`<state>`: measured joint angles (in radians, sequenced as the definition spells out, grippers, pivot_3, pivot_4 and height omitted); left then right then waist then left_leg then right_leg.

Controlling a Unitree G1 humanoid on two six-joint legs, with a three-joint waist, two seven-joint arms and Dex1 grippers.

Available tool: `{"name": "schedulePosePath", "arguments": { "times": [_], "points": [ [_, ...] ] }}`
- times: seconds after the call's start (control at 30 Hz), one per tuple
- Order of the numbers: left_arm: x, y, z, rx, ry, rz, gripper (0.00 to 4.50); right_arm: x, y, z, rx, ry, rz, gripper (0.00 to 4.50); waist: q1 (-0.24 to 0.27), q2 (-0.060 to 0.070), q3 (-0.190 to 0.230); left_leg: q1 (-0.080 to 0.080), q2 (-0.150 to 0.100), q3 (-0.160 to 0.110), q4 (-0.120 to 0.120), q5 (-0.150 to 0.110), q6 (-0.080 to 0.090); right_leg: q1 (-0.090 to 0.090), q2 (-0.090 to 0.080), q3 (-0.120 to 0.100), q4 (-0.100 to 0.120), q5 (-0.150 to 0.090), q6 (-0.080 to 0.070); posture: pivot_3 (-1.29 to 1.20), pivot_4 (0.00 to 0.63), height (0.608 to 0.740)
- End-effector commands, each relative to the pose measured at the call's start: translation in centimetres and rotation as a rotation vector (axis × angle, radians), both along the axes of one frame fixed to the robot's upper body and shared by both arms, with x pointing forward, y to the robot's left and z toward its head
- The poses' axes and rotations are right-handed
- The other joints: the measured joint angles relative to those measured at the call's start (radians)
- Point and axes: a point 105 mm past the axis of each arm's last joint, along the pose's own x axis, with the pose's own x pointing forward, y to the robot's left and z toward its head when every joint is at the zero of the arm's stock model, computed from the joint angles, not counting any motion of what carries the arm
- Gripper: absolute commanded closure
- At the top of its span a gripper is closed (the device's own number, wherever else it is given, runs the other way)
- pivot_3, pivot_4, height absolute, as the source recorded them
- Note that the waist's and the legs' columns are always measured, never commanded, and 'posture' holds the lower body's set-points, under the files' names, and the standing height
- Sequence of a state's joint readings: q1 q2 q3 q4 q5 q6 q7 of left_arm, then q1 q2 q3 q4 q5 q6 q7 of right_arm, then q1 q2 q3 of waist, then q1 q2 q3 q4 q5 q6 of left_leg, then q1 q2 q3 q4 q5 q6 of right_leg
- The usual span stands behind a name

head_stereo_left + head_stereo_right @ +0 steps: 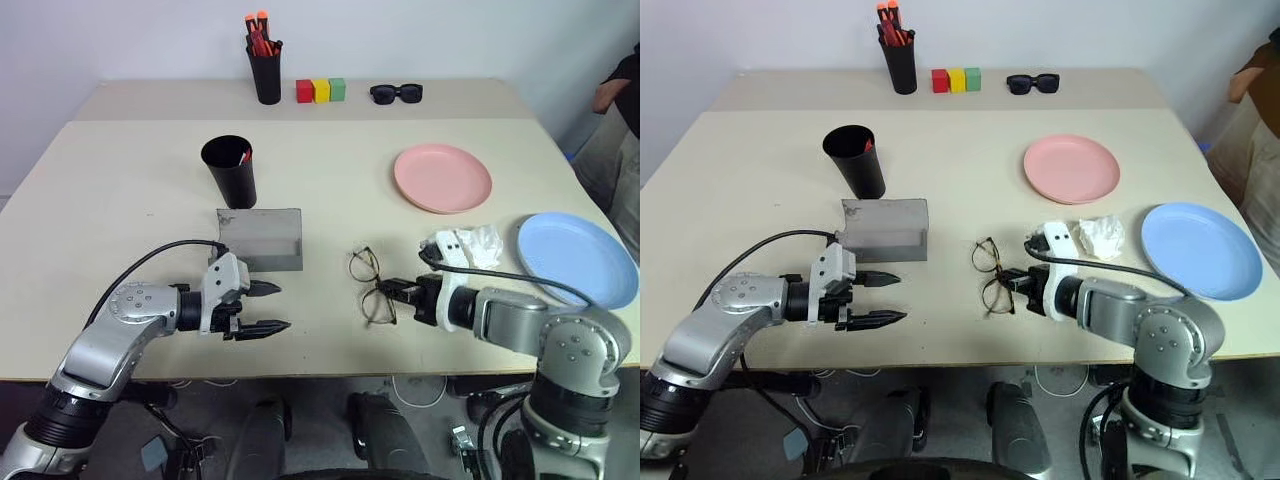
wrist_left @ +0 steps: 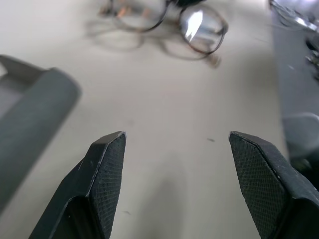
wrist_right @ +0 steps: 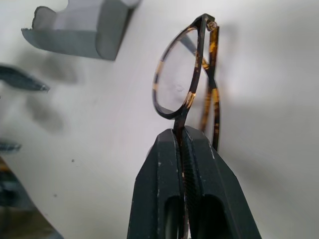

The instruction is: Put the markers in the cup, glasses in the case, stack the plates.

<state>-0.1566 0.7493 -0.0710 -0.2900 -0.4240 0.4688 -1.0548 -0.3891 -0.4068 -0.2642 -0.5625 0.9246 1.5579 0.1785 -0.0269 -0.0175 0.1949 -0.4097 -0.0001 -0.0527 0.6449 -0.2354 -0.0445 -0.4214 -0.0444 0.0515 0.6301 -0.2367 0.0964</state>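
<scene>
The brown glasses (image 1: 364,265) are crosswise to the grey case's narrow trough (image 1: 276,262), so my right gripper needs to turn the glasses lengthwise first and then lower them into the grey case.
The brown thin-rimmed glasses (image 1: 368,285) are at the table's front middle, and my right gripper (image 1: 398,291) is shut on their frame (image 3: 182,94). Left of them my left gripper (image 1: 272,307) hovers open and holds nothing; its fingertips (image 2: 107,149) point toward the glasses (image 2: 202,27). The grey case (image 1: 262,238) lies open just behind the left gripper. Behind the case stands the black cup (image 1: 230,172) with a red marker (image 1: 245,156) showing inside it. The pink plate (image 1: 442,177) sits at mid right, and the blue plate (image 1: 577,258) lies apart from it at the right edge.
A crumpled white scrap (image 1: 486,241) lies between the right arm and the blue plate. At the back stand a black pen pot (image 1: 265,72) of orange-capped pens, three coloured blocks (image 1: 320,90) and black sunglasses (image 1: 396,93). A person (image 1: 625,95) stands at the far right.
</scene>
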Motion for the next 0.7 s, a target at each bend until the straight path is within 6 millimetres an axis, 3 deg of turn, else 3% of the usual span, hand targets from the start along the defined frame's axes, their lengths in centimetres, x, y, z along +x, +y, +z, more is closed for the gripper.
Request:
{"name": "schedulePosePath", "arguments": {
  "times": [0.03,0.23,0.47,0.7],
  "points": [
    [0.8,1.6,0.8,-0.005,-0.036,0.08,1.09,0.4,2.1,2.6,-0.06,-0.157,0.136,4.44,-0.006,0.0,0.0,0.0,0.0,0.0,-0.001,0.0,0.0,-0.001,0.0,0.0,0.0,0.0,0.0,0.0,0.15,0.74],
    [2.2,4.9,2.3,-0.072,-0.043,0.256,1.09,3.0,4.6,4.4,-0.164,-0.322,0.317,4.44,-0.018,0.0,0.0,-0.001,0.0,0.0,-0.001,0.0,0.0,-0.002,0.0,0.0,0.0,0.0,-0.001,0.0,0.15,0.74],
    [1.6,9.4,1.6,0.017,-0.051,0.414,1.09,7.0,9.9,6.0,-0.242,-0.515,0.549,4.44,-0.02,-0.001,0.0,-0.001,0.0,0.001,-0.002,0.0,0.0,-0.003,0.0,0.001,0.001,0.0,0.0,0.0,0.15,0.74],
    [0.3,10.3,1.1,0.036,-0.028,0.463,1.09,8.8,15.8,7.7,-0.264,-0.649,0.724,4.44,-0.019,0.0,0.001,-0.001,0.0,0.002,-0.002,0.0,0.0,-0.004,-0.001,0.001,0.001,0.001,0.0,0.0,0.15,0.74]
  ]
}}
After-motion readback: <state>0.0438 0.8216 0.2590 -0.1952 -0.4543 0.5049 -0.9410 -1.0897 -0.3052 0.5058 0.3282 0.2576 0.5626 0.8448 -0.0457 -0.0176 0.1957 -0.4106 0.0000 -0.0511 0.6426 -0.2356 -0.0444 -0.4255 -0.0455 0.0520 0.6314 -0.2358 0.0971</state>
